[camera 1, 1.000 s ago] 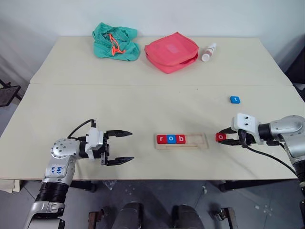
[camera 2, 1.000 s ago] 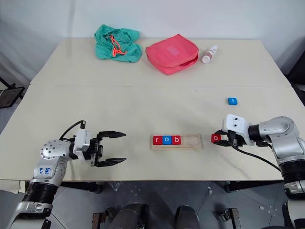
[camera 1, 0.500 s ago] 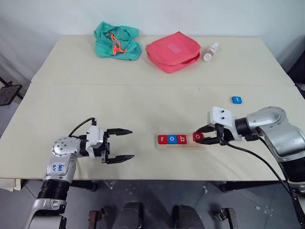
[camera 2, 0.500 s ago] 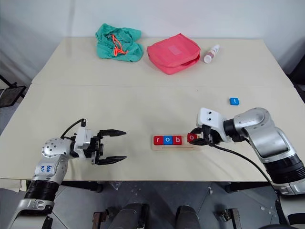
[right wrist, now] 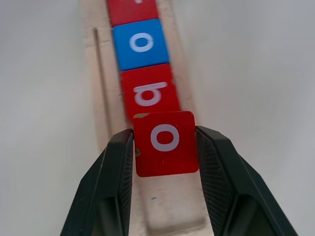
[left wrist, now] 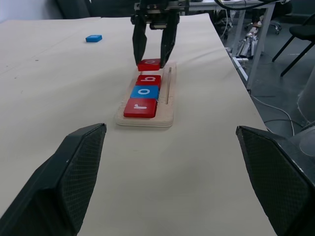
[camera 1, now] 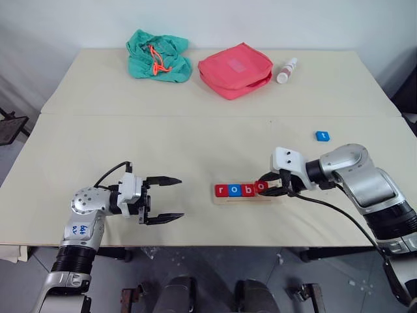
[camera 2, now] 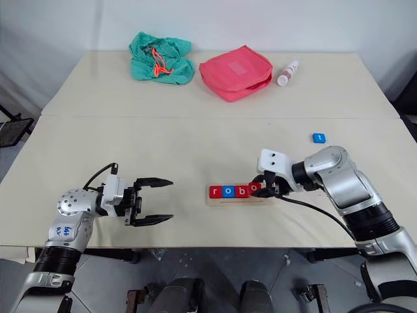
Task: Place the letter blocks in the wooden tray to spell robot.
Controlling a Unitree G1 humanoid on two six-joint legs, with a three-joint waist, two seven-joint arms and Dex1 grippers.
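Note:
I should use my right gripper to set the red o block (right wrist: 166, 142) into the slot beside the b, close, and push its end (right wrist: 168, 173) toward the b, because the block hangs tilted over that slot.
The wooden tray (camera 1: 272, 197) lies near the table's front edge. In its slot sit a red r block (camera 1: 221, 190), a blue o block (camera 1: 234, 190) and a red b block (camera 1: 247, 190) in a row. My right gripper (camera 1: 263, 188) is shut on a red o block (right wrist: 165, 142), which it holds tilted just over the slot right beside the b, its edge overlapping that block. A blue t block (camera 1: 322, 135) lies alone on the table, far right. My left gripper (camera 1: 180, 197) stands open and empty, left of the tray and pointing at it.
At the table's far side lie a green cloth bag (camera 1: 158, 56), a pink pouch (camera 1: 234, 70) and a small white bottle (camera 1: 285, 70). A seam (camera 1: 195, 117) runs across the table between them and the tray. The front edge is close below the tray.
My right gripper has carried the red o block leftward, from the table right of the tray to over the slot beside the b. The left arm has stayed still.

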